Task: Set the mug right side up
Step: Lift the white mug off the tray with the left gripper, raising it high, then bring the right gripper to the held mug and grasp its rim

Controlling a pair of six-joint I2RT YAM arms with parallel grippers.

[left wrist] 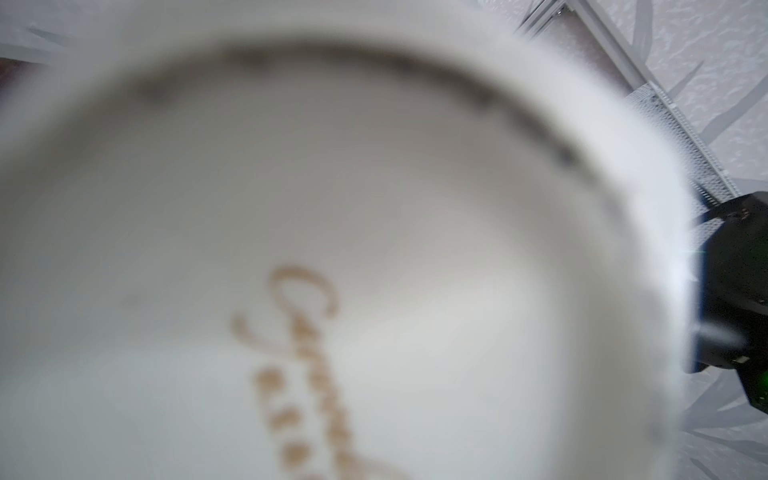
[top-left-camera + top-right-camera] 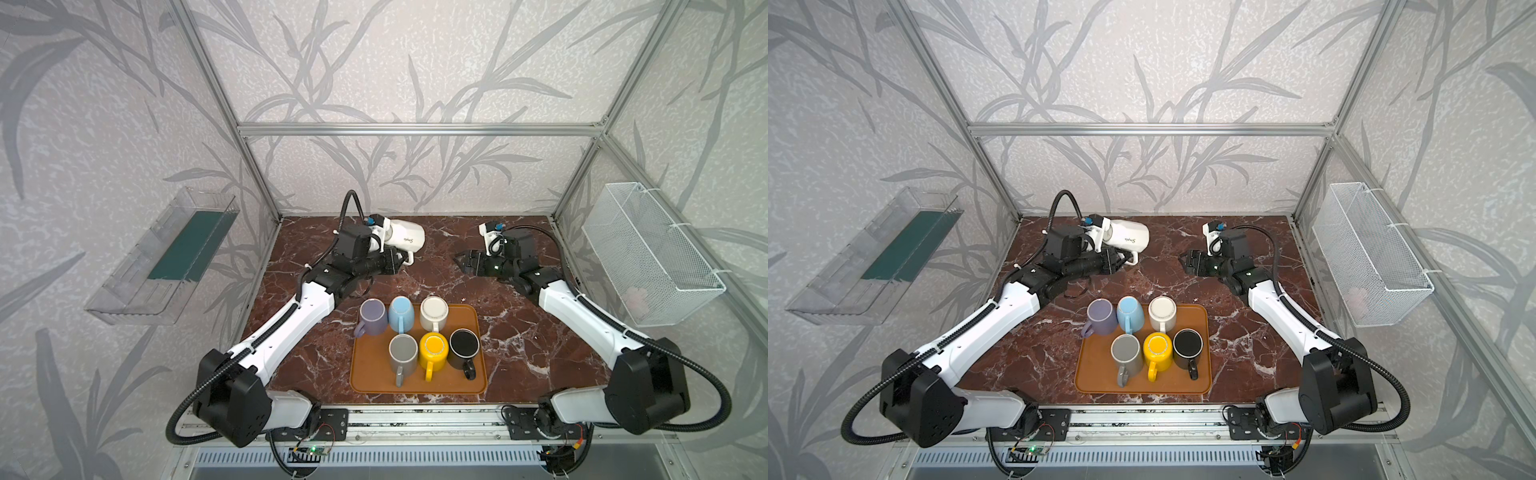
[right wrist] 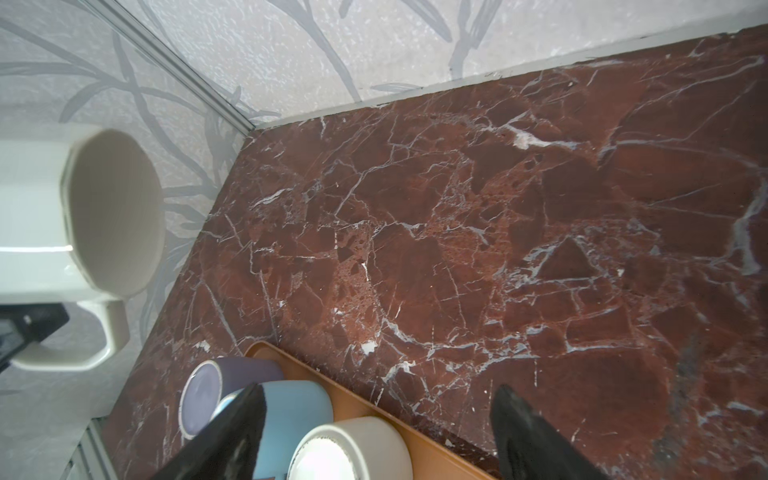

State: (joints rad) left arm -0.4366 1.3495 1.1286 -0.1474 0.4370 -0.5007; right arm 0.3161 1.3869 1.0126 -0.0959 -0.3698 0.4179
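Observation:
The white mug's base [image 1: 336,272] faces my left gripper's wrist, the mug's opening toward my right gripper, so next my right gripper takes the mug's handle [image 2: 410,258] before setting the mug upright.
A white mug [image 2: 406,237] [image 2: 1128,237] with gold script hangs on its side above the back left of the table. Its handle [image 2: 409,260] points toward the front. My left gripper [image 2: 397,262] [image 2: 1119,262] is shut on that handle. In the left wrist view the mug's blurred base [image 1: 374,232] fills the picture and hides the jaws. The right wrist view shows the mug [image 3: 50,208] with its mouth turned toward the right arm. My right gripper [image 2: 459,258] [image 2: 1182,260] [image 3: 378,388] is open and empty, facing the mug across a gap.
An orange tray [image 2: 370,376] [image 2: 1096,376] at the front centre carries several mugs, among them purple [image 2: 372,316], blue [image 2: 401,314] and cream [image 2: 434,312]. A wire basket [image 2: 648,253] hangs on the right wall. A clear bin [image 2: 166,257] hangs on the left wall.

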